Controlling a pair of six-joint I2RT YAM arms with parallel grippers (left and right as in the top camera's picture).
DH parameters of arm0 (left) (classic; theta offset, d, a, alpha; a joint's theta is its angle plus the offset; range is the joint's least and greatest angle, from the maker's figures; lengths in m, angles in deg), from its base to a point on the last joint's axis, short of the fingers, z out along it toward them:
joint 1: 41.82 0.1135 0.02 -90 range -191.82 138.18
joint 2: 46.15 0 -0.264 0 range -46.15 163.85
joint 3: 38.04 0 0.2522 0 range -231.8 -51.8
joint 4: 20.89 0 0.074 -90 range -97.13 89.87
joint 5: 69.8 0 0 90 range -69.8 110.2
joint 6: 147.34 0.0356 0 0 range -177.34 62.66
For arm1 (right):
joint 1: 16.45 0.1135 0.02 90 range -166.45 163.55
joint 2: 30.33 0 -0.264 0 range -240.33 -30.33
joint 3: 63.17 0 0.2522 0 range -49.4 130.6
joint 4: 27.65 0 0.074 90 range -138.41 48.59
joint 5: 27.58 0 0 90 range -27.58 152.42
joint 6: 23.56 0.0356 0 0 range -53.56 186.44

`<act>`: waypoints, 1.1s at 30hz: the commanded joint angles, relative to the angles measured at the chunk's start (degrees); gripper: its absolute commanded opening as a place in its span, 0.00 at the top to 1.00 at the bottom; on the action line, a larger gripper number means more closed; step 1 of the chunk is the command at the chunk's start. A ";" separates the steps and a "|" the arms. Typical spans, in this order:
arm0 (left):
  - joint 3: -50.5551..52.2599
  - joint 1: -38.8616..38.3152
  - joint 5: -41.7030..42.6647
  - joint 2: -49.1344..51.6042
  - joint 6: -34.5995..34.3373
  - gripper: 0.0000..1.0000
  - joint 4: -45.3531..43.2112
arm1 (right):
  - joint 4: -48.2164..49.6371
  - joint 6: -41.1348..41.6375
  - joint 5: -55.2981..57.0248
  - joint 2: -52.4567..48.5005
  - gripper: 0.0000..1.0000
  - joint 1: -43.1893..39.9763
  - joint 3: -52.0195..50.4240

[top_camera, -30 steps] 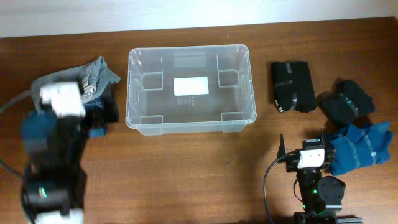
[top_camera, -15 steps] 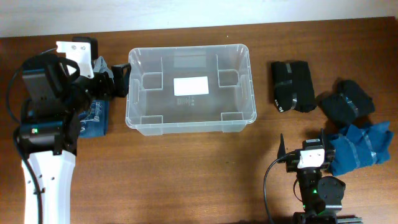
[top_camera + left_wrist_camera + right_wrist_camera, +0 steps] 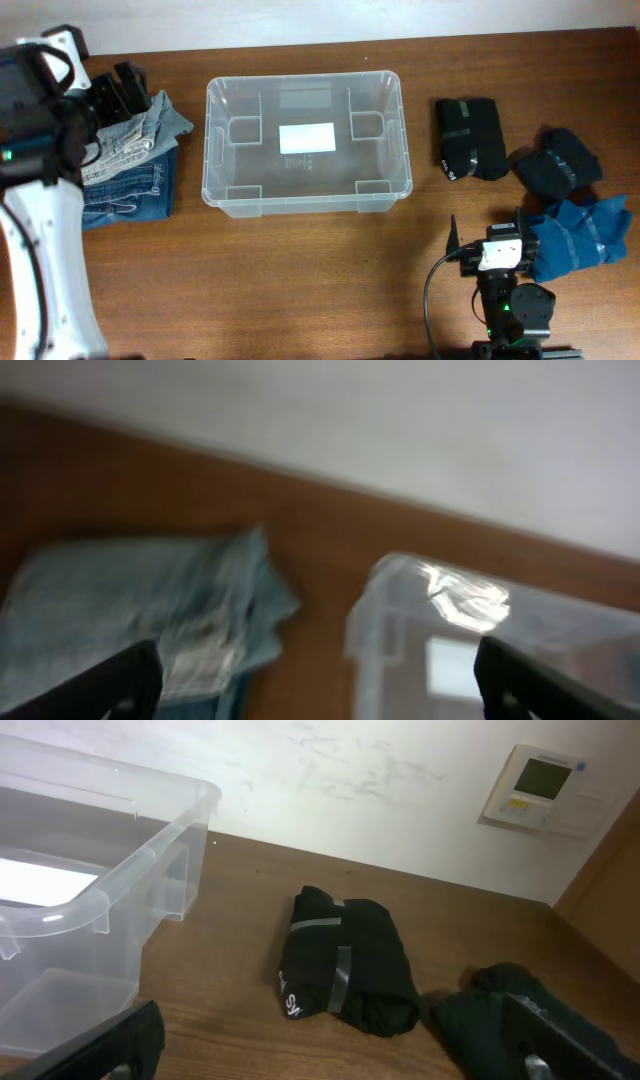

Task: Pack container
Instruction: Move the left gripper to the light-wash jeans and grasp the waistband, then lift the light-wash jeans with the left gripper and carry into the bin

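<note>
The pale jeans are on top of the dark blue jeans [image 3: 140,190]. My left gripper carries on going down toward the pale jeans [image 3: 128,145] until its fingers close on them.
The container [image 3: 305,140] is a large clear bin with a white label on its base, standing empty at the table's middle. It also shows in the left wrist view [image 3: 480,630] and the right wrist view [image 3: 80,900]. My left gripper [image 3: 125,85] is open and empty, raised over the far left by a pile of folded jeans [image 3: 135,150]; in its own view [image 3: 320,690] the jeans [image 3: 150,610] lie below left. My right gripper [image 3: 488,235] is open and empty at the front right, facing a taped black clothing roll [image 3: 345,965].
A black roll [image 3: 470,138], a second black bundle [image 3: 558,165] and a blue taped bundle [image 3: 580,235] lie right of the container. The second black bundle sits near my right finger [image 3: 520,1010]. A wall stands behind the table.
My left arm has swung from the front left up to the far left corner, uncovering the jeans pile. The right arm and the container have not moved.
</note>
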 commanded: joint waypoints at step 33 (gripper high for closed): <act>-1.27 0.17 -28.00 26.75 57.11 0.01 9.57 | -0.24 0.46 0.09 0.35 0.02 0.26 -0.31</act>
